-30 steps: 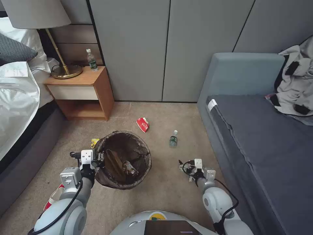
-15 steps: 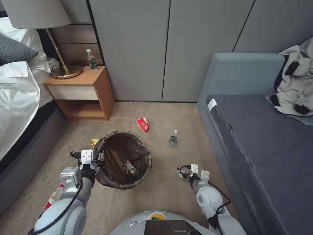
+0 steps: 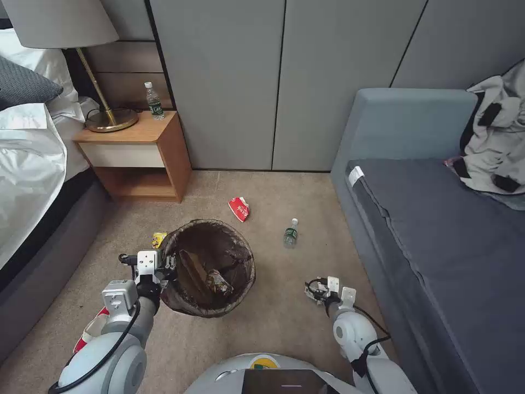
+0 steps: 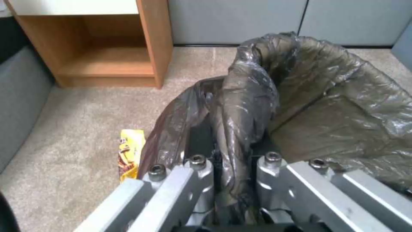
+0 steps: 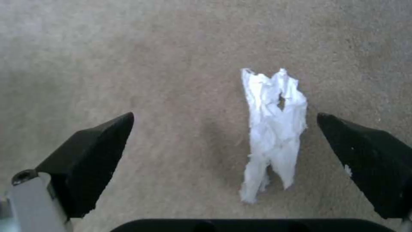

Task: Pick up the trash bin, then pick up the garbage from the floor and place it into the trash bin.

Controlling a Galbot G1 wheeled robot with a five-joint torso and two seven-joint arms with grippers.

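Observation:
My gripper will squeeze the crumpled white paper narrow when it picks it up. The paper has loose, split ends, so it will spread out past my fingers.
The trash bin (image 3: 210,298), lined with a dark crinkled bag, sits off the carpet with my left gripper (image 3: 165,266) shut on its near-left rim; the bag (image 4: 240,106) is bunched between the fingers (image 4: 198,174). Some litter (image 3: 217,280) lies inside. My right gripper (image 3: 321,290) points down at the carpet, open, and a crumpled white paper (image 5: 275,129) lies between its black fingertips (image 5: 98,151), nearer one of them. On the floor are a red-white carton (image 3: 239,208), a small plastic bottle (image 3: 290,233) and a yellow wrapper (image 3: 158,238) beside the bin.
A wooden nightstand (image 3: 142,156) with a lamp (image 3: 109,117) and an upright water bottle (image 3: 155,101) stands at the back left, beside the bed (image 3: 27,180). A grey sofa (image 3: 437,235) runs along the right. A red-white object (image 3: 90,331) lies under my left arm.
My right arm has pulled back toward me and lowered its gripper nearer the carpet. The left gripper and the bin have stayed put.

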